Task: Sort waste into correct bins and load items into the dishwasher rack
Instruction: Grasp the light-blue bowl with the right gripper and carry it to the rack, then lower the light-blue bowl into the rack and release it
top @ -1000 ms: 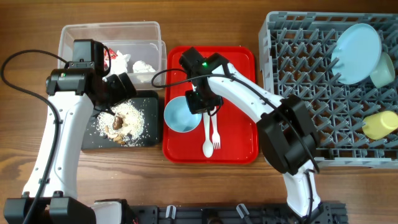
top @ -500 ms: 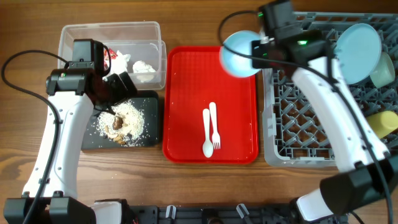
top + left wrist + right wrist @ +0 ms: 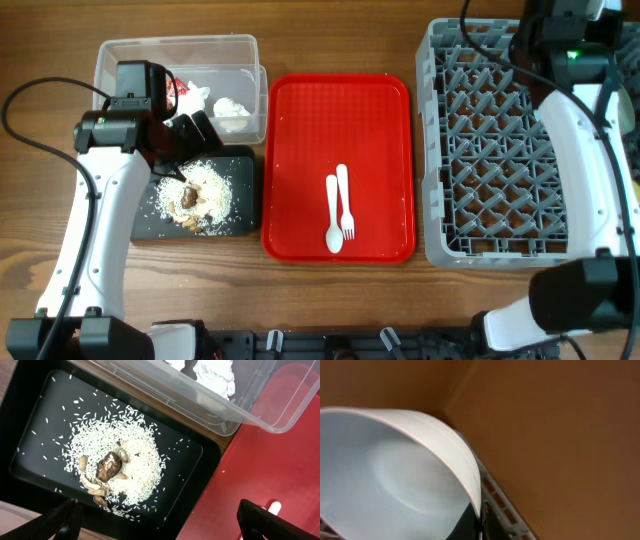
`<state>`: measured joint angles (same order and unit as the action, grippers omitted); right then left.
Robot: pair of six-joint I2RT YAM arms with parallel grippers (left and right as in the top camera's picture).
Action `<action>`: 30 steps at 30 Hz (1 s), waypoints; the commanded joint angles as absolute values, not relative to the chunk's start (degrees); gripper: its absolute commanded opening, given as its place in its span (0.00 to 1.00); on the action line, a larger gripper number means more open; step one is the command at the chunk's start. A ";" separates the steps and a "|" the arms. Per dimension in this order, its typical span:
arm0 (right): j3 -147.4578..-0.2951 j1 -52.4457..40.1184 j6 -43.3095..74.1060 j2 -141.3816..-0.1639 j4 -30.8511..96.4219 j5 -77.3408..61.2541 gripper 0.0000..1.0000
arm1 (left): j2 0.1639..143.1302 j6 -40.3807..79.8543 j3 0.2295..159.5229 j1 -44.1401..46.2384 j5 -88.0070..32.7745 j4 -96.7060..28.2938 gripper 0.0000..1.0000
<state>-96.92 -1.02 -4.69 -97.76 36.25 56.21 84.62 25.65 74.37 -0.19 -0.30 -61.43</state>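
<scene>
My right gripper needs to bring the pale blue bowl back and lower it among the empty pegs [image 3: 486,96], because the bowl hangs high over the grey rack's far edge [image 3: 485,24].
My left gripper [image 3: 190,140] hangs open and empty over the black tray [image 3: 245,190], which holds rice grains with brown lumps [image 3: 112,465]. Its fingers frame the tray's near edge in the left wrist view [image 3: 165,525]. The clear tub [image 3: 130,60] holds white tissue [image 3: 228,105] and a bit of red wrapper [image 3: 172,92]. My right gripper [image 3: 479,515] is shut on the rim of the pale blue bowl [image 3: 385,475], above the far edge of the grey rack [image 3: 480,150]. A white spoon [image 3: 331,212] and fork [image 3: 345,205] lie on the red tray [image 3: 300,120]. The plate, mint bowl and cup are hidden behind my right arm.
My right arm [image 3: 590,120] crosses the rack's right side from the bottom of the overhead view. The rack's left and middle pegs stand bare. The clear tub's wall [image 3: 235,410] runs along the black tray's far side.
My right gripper has lifted the pale blue bowl off the red tray and carried it right and away, to the rack's far right corner. The left arm has not moved.
</scene>
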 commanded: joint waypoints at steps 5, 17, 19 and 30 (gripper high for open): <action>-97.47 -0.03 -6.52 -110.30 36.53 61.01 0.04 | 83.57 26.20 74.48 -0.49 -0.58 -61.23 1.00; -97.36 -3.49 3.20 -113.91 46.00 56.01 0.04 | 83.57 26.20 74.48 -0.49 -0.58 -60.42 1.00; -97.03 -3.60 4.73 -114.06 47.00 53.67 0.04 | 83.57 26.20 74.48 -0.49 -0.58 -60.42 1.00; -96.99 -3.99 12.62 -114.91 53.87 54.43 0.04 | 83.57 26.20 74.48 -0.49 -0.58 -60.45 1.00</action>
